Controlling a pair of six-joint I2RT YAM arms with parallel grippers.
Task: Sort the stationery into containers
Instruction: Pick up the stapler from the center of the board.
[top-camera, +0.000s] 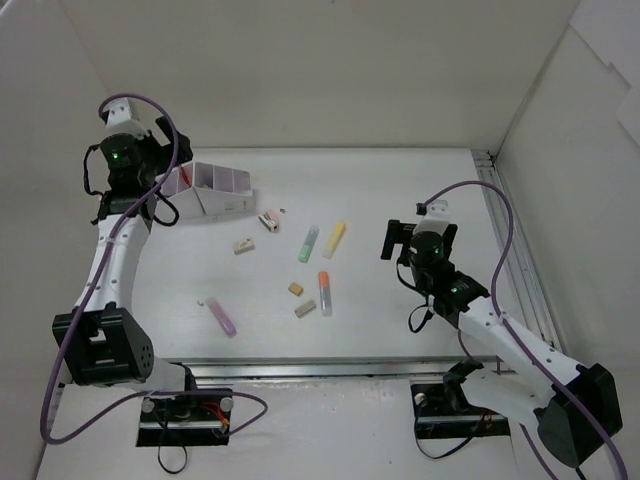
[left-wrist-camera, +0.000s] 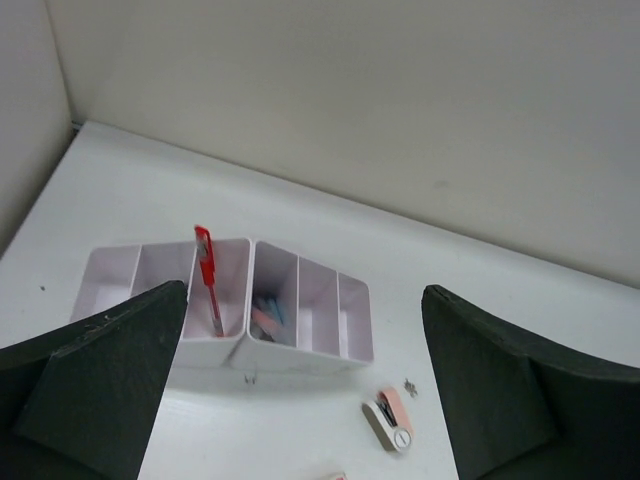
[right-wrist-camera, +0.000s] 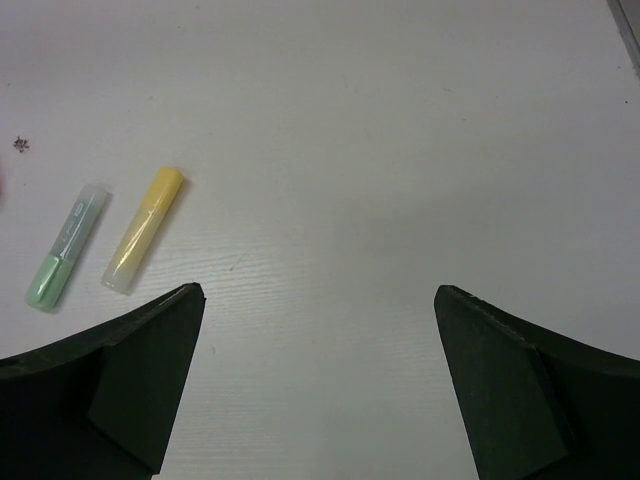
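My left gripper next moves across and down to the staple box (top-camera: 243, 245) and closes across its narrow sides, because my fingers are open and the staple box lies clear of the stapler (top-camera: 268, 221).
The pale-lilac organizer box (top-camera: 222, 192) stands at the back left, also in the left wrist view (left-wrist-camera: 355, 325). A red pen (left-wrist-camera: 208, 276) stands in one compartment, and blue and pink items lie in the one beside it. My left gripper (top-camera: 172, 168) hovers open and empty over the box (left-wrist-camera: 305, 290). A pink-white stapler (top-camera: 268, 221) lies just right of the box. A green marker (top-camera: 308, 243), a yellow marker (top-camera: 334, 239), an orange marker (top-camera: 325, 293) and a pink marker (top-camera: 222, 316) lie on the table. My right gripper (top-camera: 397, 240) is open and empty (right-wrist-camera: 320, 290), right of the yellow marker (right-wrist-camera: 143, 228).
Tan eraser blocks lie at mid-table: one (top-camera: 243, 245) below the stapler, two (top-camera: 296, 288) (top-camera: 305, 309) beside the orange marker. A metal rail (top-camera: 510, 260) runs along the table's right edge. White walls enclose the back and sides.
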